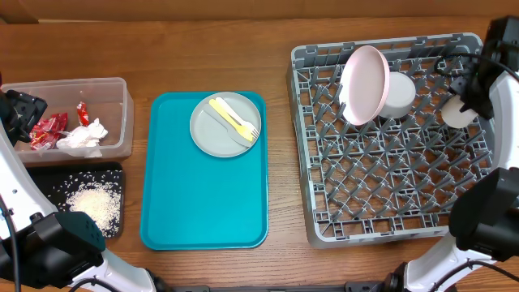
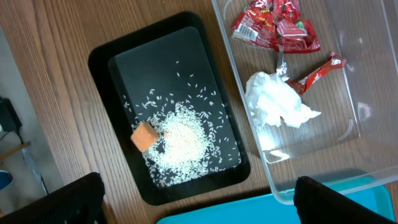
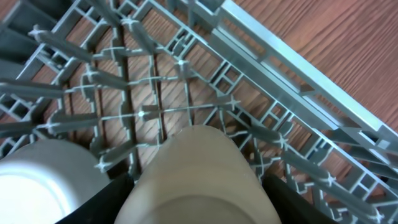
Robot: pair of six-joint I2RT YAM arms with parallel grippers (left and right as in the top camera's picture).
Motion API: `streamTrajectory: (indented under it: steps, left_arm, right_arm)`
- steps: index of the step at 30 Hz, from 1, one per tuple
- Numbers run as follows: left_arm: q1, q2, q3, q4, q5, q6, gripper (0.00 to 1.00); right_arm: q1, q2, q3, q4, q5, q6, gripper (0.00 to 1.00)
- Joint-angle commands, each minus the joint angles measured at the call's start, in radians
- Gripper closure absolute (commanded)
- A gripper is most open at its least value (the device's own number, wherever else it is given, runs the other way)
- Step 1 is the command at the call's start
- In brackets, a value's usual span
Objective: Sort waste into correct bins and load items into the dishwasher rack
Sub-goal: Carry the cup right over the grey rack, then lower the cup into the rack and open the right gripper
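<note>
The robot's right gripper should keep lowering the small white cup [image 1: 458, 113], which hangs clear of the white bowl over empty pegs [image 1: 437, 139], until the cup rests there, and then let go.
My left gripper [image 2: 199, 202] [image 1: 22, 113] hangs open and empty over the bins. The clear tub [image 1: 126, 113] [image 2: 357, 118] holds red wrappers [image 2: 273, 25] and a white napkin [image 2: 277, 102]. The black tray [image 2: 124, 68] [image 1: 57, 174] holds rice grains [image 2: 183, 140] and an orange cube [image 2: 143, 136]. My right gripper [image 3: 199, 202] [image 1: 474, 91] is shut on the small white cup [image 3: 199, 168] [image 1: 458, 115], low over the dishwasher rack [image 1: 324, 162] [image 3: 186, 93]. The pink plate [image 1: 365, 83] stands on edge in the rack beside the white bowl [image 1: 399, 96]. The grey plate [image 1: 212, 134] carries the fork and spoon [image 1: 235, 120].
The grey plate lies at the far end of the teal tray [image 1: 203, 203], between the bins and the rack. The bowl also shows in the right wrist view [image 3: 43, 174], just left of the cup. Upright rack pegs surround the cup.
</note>
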Motion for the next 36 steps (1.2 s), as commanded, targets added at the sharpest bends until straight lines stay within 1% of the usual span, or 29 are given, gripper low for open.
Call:
streamTrajectory:
  steps: [1,6,7,12,14,19,23,33,36]
  left_arm:
    - [-0.004,-0.019,0.011,-0.002,-0.018,-0.021,0.00]
    - [-0.004,-0.019,0.011,-0.002,-0.018,-0.021,0.00]
    - [-0.004,-0.019,0.011,-0.002,-0.018,-0.021,0.00]
    - [-0.004,-0.019,0.011,-0.002,-0.018,-0.021,0.00]
    - [-0.004,-0.019,0.011,-0.002,-0.018,-0.021,0.00]
    - [-0.004,-0.019,0.011,-0.002,-0.018,-0.021,0.00]
    - [-0.004,-0.019,0.011,-0.002,-0.018,-0.021,0.00]
    - [-0.004,-0.019,0.011,-0.002,-0.018,-0.021,0.00]
    - [-0.004,-0.019,0.011,-0.002,-0.018,-0.021,0.00]
  right_arm:
    - [0.000,-0.016,-0.030,0.031,-0.009,-0.007,0.49]
    - [0.000,-0.013,-0.051,0.044,-0.008,-0.007,0.47]
    - [0.000,-0.010,-0.051,0.043,-0.008,-0.007,0.45]
    - [0.000,0.011,-0.068,0.018,-0.012,-0.006,0.45]
    - [0.000,0.018,-0.084,0.013,-0.035,-0.006,0.45]
    - [0.000,0.022,-0.107,-0.021,-0.166,-0.007,0.45]
    - [0.000,0.022,-0.107,-0.050,-0.201,-0.031,0.45]
    - [0.000,0.022,-0.107,-0.134,-0.215,-0.033,0.44]
    - [0.000,0.022,-0.107,-0.142,-0.215,-0.032,0.40]
